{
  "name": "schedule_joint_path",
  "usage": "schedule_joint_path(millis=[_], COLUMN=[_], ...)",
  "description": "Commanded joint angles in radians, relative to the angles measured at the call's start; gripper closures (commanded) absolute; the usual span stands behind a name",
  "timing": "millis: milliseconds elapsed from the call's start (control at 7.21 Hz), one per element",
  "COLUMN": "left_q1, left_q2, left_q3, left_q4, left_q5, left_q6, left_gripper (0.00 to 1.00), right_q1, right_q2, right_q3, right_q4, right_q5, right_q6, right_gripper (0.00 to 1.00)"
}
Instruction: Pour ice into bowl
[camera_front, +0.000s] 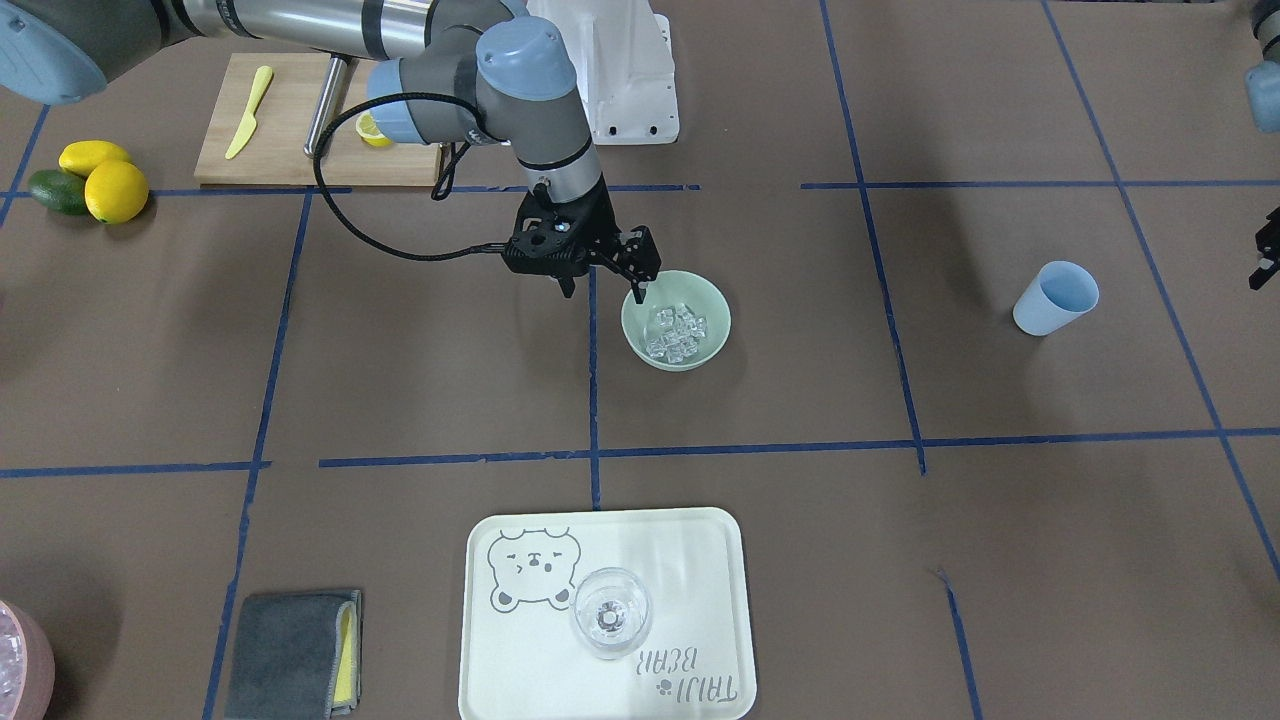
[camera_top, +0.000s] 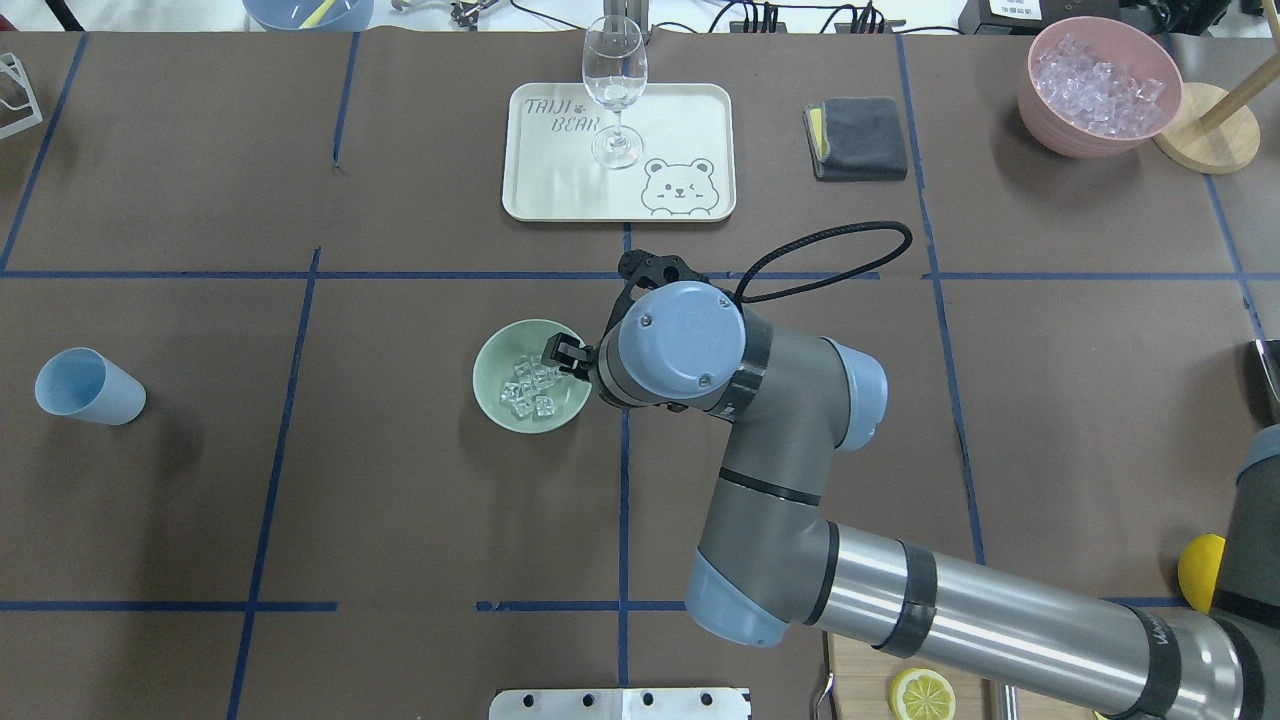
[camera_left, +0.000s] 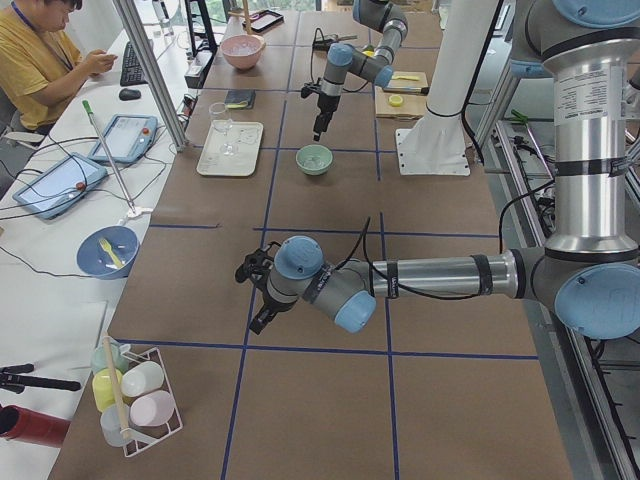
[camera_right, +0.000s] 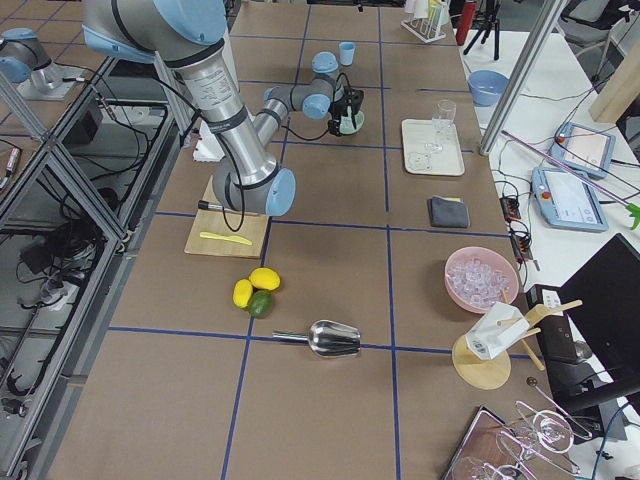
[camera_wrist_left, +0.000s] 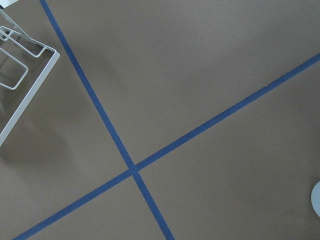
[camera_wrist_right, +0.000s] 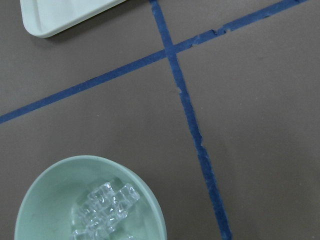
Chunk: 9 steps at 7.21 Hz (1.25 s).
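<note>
The ice cubes (camera_front: 675, 335) are low inside the bowl's high side (camera_front: 711, 307), so I expect them to move along with the bowl when I carry it by the bowl's rim.
The pale sage-green bowl (camera_front: 695, 293) sits near the table's middle, with a handful of clear ice cubes (camera_front: 678, 333) in it. Both also show in the overhead view, bowl (camera_top: 497, 358) and ice (camera_top: 530, 389), and in the right wrist view, bowl (camera_wrist_right: 47, 192) and ice (camera_wrist_right: 106, 209). My right gripper (camera_front: 605, 287) hangs open and empty at the bowl's rim, one fingertip (camera_front: 640, 292) over the edge. My left gripper (camera_left: 256, 292) hovers open and empty over bare table far off; only a sliver of it shows in the front view (camera_front: 1266, 258).
A light blue cup (camera_top: 88, 387) stands upright at the robot's left. A stemmed glass (camera_top: 613, 90) stands on a bear tray (camera_top: 690, 120). A grey cloth (camera_top: 855, 137) and a pink bowl of ice (camera_top: 1098, 85) are far right. A cutting board (camera_front: 280, 120), lemons (camera_front: 105, 180) and a scoop (camera_right: 330, 338) lie on the right.
</note>
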Motion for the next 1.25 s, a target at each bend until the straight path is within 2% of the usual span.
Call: schedule_joint_path(millis=[0,139,278,694,833,971,1110], left_q1=[-0.001,-0.001,-0.001,-0.001,-0.001,-0.001,-0.001], left_q2=[0.0,0.0,0.002,0.002,0.002,0.002,0.002], left_q3=[0.0,0.003,0.007,0.007,0.007,0.004,0.0], left_q4=[-0.001,-0.018,-0.029,-0.03,-0.03,-0.03,-0.03], left_q5=[-0.001,-0.001,-0.001,-0.001,-0.001,-0.001,-0.001], left_q6=[0.0,-0.002,-0.002,0.0,0.0,-0.002,-0.002], left_gripper=[0.0,0.0,0.0,0.0,0.0,0.0,0.0], right_q1=[-0.003,-0.003,-0.007,-0.006,0.053,0.099,0.135], right_q2=[0.083,0.085,0.076,0.077,0.048,-0.029,-0.13], right_q3=[-0.133,-0.151,-0.151,-0.133,-0.079,0.028,0.147], right_q4=[0.003,0.004,0.006,0.009,0.004,0.004,0.004], right_q5=[-0.003,-0.002,0.001,0.009,0.112,0.162,0.173], right_q6=[-0.009,-0.018,-0.035,-0.048,-0.047,-0.046,-0.052], right_gripper=[0.03,0.59,1.0,1.0,1.0,1.0,1.0])
